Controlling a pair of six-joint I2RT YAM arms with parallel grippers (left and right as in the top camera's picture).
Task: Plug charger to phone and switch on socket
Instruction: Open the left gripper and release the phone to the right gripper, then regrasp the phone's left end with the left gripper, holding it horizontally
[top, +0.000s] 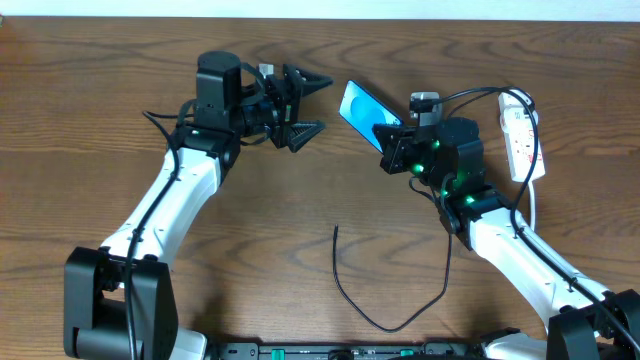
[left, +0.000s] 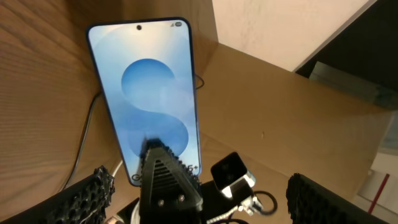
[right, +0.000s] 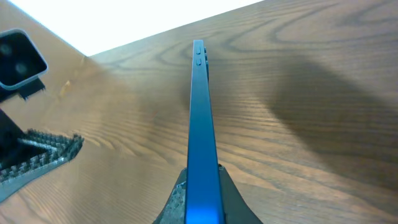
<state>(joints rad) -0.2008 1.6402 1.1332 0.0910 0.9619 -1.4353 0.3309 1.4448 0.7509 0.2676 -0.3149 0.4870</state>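
Note:
Next, my right gripper turns the phone edge-on and brings the phone's upper end (top: 353, 98) to my open left gripper, because the phone's screen (left: 148, 93) faces my left gripper broadside.
The phone (top: 362, 108) is lifted off the table with its blue screen lit, and my right gripper (top: 392, 138) is shut on its lower end. In the right wrist view the phone (right: 199, 118) shows edge-on between the gripper's (right: 202, 190) two fingers. My left gripper (top: 326, 104) is open just left of the phone, not touching it; its wrist view faces the phone's screen (left: 146, 87). The charger (top: 390, 318) lies loose on the table in a loop, its tip (top: 336, 229) pointing away from me. The socket (top: 522, 135) lies at the far right.
The socket's white cord (top: 537, 175) curves beside my right arm. A black cable (top: 470, 95) arcs over the right wrist. My left arm reaches up from the lower left, my right arm from the lower right.

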